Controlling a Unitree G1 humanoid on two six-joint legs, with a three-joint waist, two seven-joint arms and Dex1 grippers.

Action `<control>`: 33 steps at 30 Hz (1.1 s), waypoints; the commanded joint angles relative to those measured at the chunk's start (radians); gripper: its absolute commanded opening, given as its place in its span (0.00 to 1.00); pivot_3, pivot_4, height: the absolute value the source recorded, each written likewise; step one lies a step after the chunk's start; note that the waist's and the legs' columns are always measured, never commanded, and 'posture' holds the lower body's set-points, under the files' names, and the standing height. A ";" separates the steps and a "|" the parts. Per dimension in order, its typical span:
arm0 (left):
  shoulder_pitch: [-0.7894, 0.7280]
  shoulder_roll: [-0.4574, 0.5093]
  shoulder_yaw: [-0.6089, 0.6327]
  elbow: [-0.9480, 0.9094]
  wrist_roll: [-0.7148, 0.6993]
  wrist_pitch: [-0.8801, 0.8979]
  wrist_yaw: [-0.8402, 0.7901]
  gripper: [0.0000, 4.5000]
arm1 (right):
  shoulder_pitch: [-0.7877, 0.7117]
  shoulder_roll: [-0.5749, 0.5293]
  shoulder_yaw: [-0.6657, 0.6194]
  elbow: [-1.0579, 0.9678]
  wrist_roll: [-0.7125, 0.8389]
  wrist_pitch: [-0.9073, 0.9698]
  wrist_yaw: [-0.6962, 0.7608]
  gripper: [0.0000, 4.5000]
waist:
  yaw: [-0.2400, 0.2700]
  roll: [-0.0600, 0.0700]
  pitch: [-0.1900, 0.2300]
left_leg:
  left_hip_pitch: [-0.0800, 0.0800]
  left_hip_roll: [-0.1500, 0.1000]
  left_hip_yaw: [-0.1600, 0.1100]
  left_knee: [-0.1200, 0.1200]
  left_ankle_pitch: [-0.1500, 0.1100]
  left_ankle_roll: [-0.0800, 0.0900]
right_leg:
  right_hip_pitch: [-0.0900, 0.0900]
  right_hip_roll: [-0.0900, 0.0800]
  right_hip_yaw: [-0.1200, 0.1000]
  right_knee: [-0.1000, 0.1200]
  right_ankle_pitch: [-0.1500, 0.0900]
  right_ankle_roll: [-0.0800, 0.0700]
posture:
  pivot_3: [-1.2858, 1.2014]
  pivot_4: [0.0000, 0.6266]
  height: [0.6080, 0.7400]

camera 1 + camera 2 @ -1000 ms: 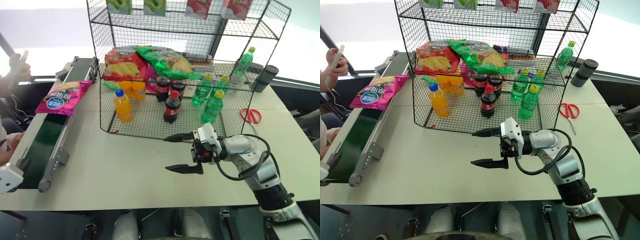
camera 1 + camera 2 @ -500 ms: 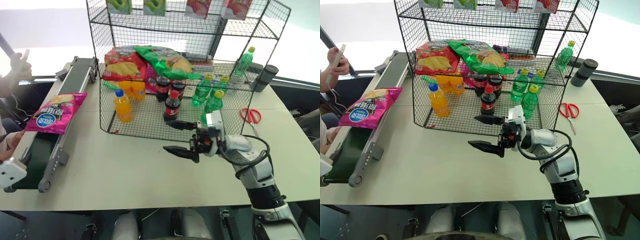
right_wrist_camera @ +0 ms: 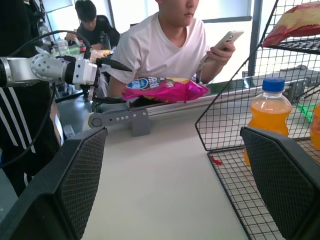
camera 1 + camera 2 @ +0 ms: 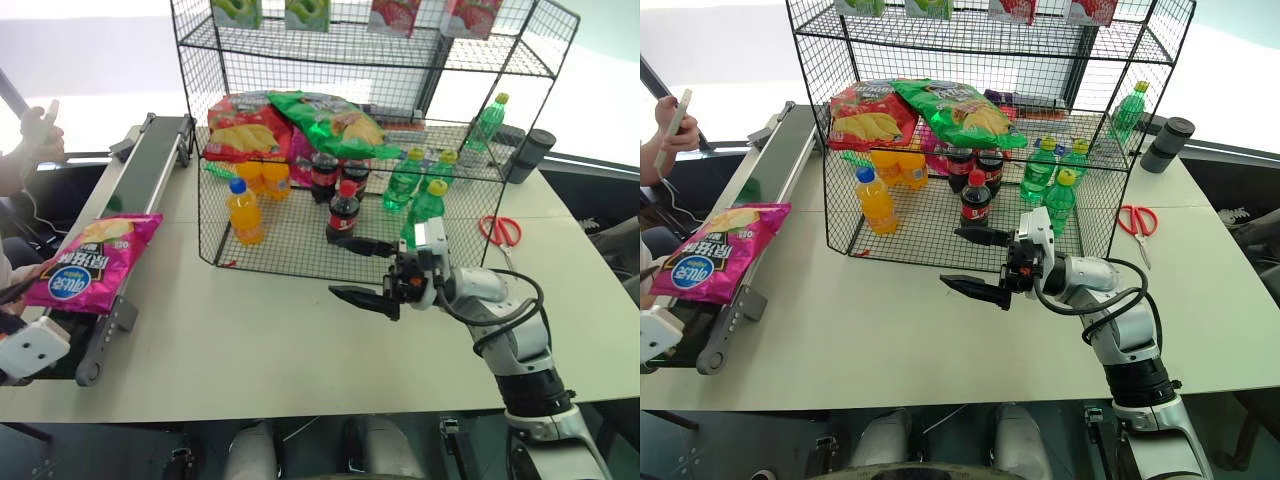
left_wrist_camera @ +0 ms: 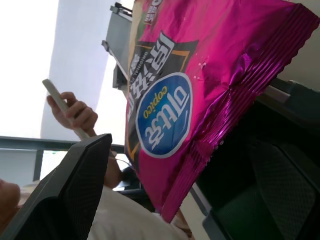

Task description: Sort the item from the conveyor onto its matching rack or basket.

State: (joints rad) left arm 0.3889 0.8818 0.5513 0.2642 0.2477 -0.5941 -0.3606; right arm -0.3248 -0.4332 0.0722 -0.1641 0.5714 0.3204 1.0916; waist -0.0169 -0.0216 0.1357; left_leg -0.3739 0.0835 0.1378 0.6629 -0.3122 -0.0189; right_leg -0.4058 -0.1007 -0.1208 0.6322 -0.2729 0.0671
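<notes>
The magenta-pink snack bag (image 4: 92, 264) should stick out almost straight when the robot carries it by its crimped end, because its puffed middle (image 3: 164, 90) holds the bag's far end level.
The item, a magenta-pink snack bag (image 4: 85, 268), lies at the near end of the conveyor (image 4: 150, 172), a dark green belt along the table's left side. My left gripper (image 3: 118, 83) is open at that end. Its fingers (image 5: 70, 195) stand on either side of the bag's near edge, and I cannot tell whether they touch it. My right gripper (image 4: 334, 266) is open and empty. It points left above the table, just in front of the lower tier of the black wire rack (image 4: 300, 70).
The rack holds a red chip bag (image 4: 245, 128), a green chip bag (image 4: 330, 120), and orange, cola and green bottles below. Red scissors (image 4: 503, 230) and a dark cup (image 4: 528, 155) lie right of it. A person (image 3: 170, 40) with a phone sits beside the conveyor.
The pink bag has ridden down the belt to its near end, by my left gripper. My right gripper has turned and risen slightly toward the rack's front.
</notes>
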 commanded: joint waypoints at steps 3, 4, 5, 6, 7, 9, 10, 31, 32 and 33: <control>-0.037 0.013 -0.003 -0.026 -0.046 0.021 0.000 1.00 | -0.005 -0.013 -0.013 -0.028 -0.013 -0.026 -0.003 0.99 | 0.000 0.000 0.000 | 0.000 0.000 0.000 0.000 0.000 0.000 | 0.000 0.000 0.000 0.000 0.000 0.000 | 0.52 0.24 0.90; -0.040 0.014 -0.006 -0.025 -0.046 0.019 -0.001 1.00 | -0.002 -0.015 -0.011 -0.030 -0.018 -0.030 -0.002 0.99 | 0.000 0.000 0.000 | 0.000 0.000 0.000 0.000 0.000 0.000 | 0.000 0.000 0.000 0.000 0.000 0.000 | 0.52 0.24 0.90; -0.044 0.014 -0.013 -0.026 -0.049 0.020 -0.007 0.95 | -0.001 -0.015 -0.010 -0.030 -0.022 -0.033 -0.004 1.00 | 0.000 0.000 0.000 | 0.000 0.000 0.000 0.000 0.000 0.000 | 0.000 0.000 0.000 0.000 0.000 0.000 | 0.52 0.24 0.90; -0.049 0.013 -0.022 -0.027 -0.045 0.021 -0.009 0.88 | -0.001 -0.015 -0.010 -0.028 -0.026 -0.034 -0.006 1.00 | 0.000 0.000 0.000 | 0.000 0.000 0.000 0.000 0.000 0.000 | 0.000 0.000 0.000 0.000 0.000 0.000 | 0.52 0.24 0.90; -0.052 0.011 -0.030 -0.028 -0.045 0.024 -0.013 0.80 | -0.001 -0.015 -0.011 -0.027 -0.027 -0.035 -0.007 1.00 | 0.000 0.000 0.000 | 0.000 0.000 0.000 0.000 0.000 0.000 | 0.000 0.000 0.000 0.000 0.000 0.000 | 0.52 0.24 0.90; -0.056 0.011 -0.040 -0.029 -0.047 0.027 -0.016 0.58 | -0.002 -0.017 -0.015 -0.024 -0.029 -0.033 -0.011 1.00 | -0.001 0.000 0.000 | 0.000 0.000 0.000 0.000 0.000 0.000 | 0.000 0.000 0.000 0.000 0.000 0.000 | 0.52 0.24 0.90; -0.057 0.010 -0.043 -0.029 -0.050 0.028 -0.017 0.46 | -0.002 -0.019 -0.015 -0.023 -0.034 -0.037 -0.013 1.00 | -0.001 0.000 0.000 | 0.000 0.000 0.000 0.000 0.000 0.000 | 0.000 0.000 0.000 0.000 0.000 0.000 | 0.52 0.24 0.90; -0.173 0.018 0.113 -0.270 -0.573 0.243 -0.234 0.01 | -0.012 -0.021 -0.011 0.044 -0.084 -0.094 -0.004 1.00 | 0.000 0.000 0.000 | 0.000 0.000 0.000 0.000 0.000 -0.001 | 0.004 0.000 0.000 0.000 0.000 0.000 | 0.52 0.24 0.90; -0.179 0.017 0.125 -0.299 -0.636 0.269 -0.271 0.01 | -0.012 -0.022 -0.011 0.049 -0.087 -0.099 -0.002 1.00 | -0.001 0.000 0.000 | 0.000 0.000 0.000 0.000 0.001 -0.001 | 0.004 0.001 0.000 0.000 0.000 0.000 | 0.52 0.24 0.90; -0.175 0.023 0.137 -0.334 -0.718 0.329 -0.320 0.01 | -0.013 -0.024 -0.010 0.054 -0.090 -0.105 0.002 1.00 | -0.002 0.000 0.000 | 0.000 0.000 0.000 0.000 0.001 -0.001 | 0.004 0.001 0.000 0.000 0.000 0.000 | 0.52 0.24 0.90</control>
State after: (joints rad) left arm 0.2204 0.8852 0.6341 -0.0092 -0.3532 -0.3176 -0.6230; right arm -0.3225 -0.4510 0.0708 -0.1014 0.4823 0.2393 1.0853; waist -0.0189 -0.0217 0.1356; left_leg -0.3741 0.0834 0.1381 0.6630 -0.3114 -0.0203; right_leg -0.4017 -0.0993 -0.1203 0.6325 -0.2728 0.0673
